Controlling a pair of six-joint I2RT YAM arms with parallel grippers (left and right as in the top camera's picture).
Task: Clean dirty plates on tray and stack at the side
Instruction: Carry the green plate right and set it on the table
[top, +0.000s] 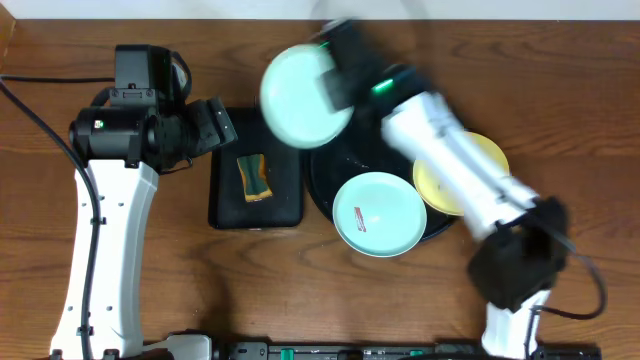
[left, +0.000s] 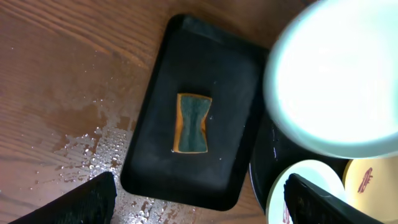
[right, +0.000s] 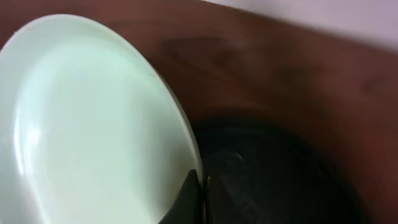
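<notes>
The held light blue plate (top: 300, 95) is clean, so my right gripper should keep going to the open wood (top: 560, 165) next to the pale yellow plate and let go of it there.
My right gripper (top: 335, 88) is shut on the rim of a light blue plate (top: 298, 95) and holds it in the air over the far left edge of the round black tray (top: 322, 185). That plate fills the right wrist view (right: 87, 124) with my fingers (right: 200, 196) pinching its edge, and it also shows in the left wrist view (left: 336, 74). A second light blue plate (top: 380, 213) with a red smear and a pale yellow plate (top: 470, 160) lie on the tray. My left gripper (left: 199, 205) is open and empty above the rectangular tray's far left corner.
A small rectangular black tray (top: 255, 182) left of the round tray holds a green and orange sponge (top: 253, 176), also seen in the left wrist view (left: 191, 122). Water drops wet the wood (left: 93, 146) beside it. My right arm lies across the yellow plate.
</notes>
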